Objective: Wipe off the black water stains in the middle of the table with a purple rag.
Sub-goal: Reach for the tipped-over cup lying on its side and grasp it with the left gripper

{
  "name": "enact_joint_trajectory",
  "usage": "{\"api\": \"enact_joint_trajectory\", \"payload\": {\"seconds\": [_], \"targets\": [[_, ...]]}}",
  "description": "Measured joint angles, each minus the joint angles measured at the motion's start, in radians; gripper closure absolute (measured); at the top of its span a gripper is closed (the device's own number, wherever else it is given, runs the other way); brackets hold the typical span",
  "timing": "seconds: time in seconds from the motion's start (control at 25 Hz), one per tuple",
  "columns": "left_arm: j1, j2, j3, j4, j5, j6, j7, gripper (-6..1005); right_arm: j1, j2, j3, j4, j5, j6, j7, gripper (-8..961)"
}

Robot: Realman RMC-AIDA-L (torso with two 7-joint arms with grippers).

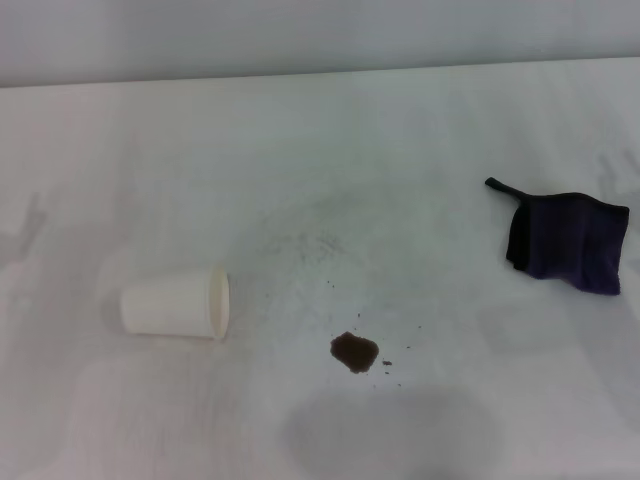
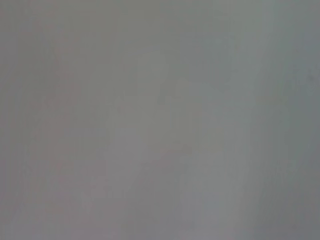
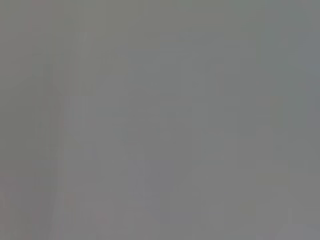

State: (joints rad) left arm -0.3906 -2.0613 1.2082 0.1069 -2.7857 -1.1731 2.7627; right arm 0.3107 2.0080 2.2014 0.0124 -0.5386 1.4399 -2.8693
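Observation:
The white paper cup (image 1: pixel 178 303) is lying on its side close to the black water stains. My left gripper should pick the cup up by its base end (image 1: pixel 137 308) before the wiping starts.
The black water stains (image 1: pixel 354 351) form a small dark blotch with a few tiny specks around it, near the middle front of the white table (image 1: pixel 330 140). The purple rag (image 1: pixel 568 241) lies crumpled at the right side of the table, its thin black loop tail pointing back and left. Neither gripper shows in the head view. Both wrist views show only a plain grey surface with no fingers and no objects.
A white paper cup (image 1: pixel 177 302) lies on its side at the left, its mouth facing right. A faint grey scuff ring (image 1: pixel 300 240) marks the table behind the stain. The table's far edge runs along the top.

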Motion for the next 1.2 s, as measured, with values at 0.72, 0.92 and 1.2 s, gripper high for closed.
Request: {"api": "enact_joint_trajectory", "payload": {"seconds": [0.72,0.92,1.2], "targets": [[0.095,0.111,-0.003,0.540,0.750,0.169,-0.673,124,0.027,0.004,-0.003,-0.010,-0.001,-0.080,0.012,615],[0.153,0.123,-0.010,0.743,0.840,0.122,-0.796,124,0.024,0.005,-0.001,-0.010,0.002,-0.070,0.076,614],[0.122,0.116,-0.157,0.896,1.173,0.037,-1.091,127,0.026,0.005,-0.002,-0.010,-0.001,-0.049,0.098,612]]}}
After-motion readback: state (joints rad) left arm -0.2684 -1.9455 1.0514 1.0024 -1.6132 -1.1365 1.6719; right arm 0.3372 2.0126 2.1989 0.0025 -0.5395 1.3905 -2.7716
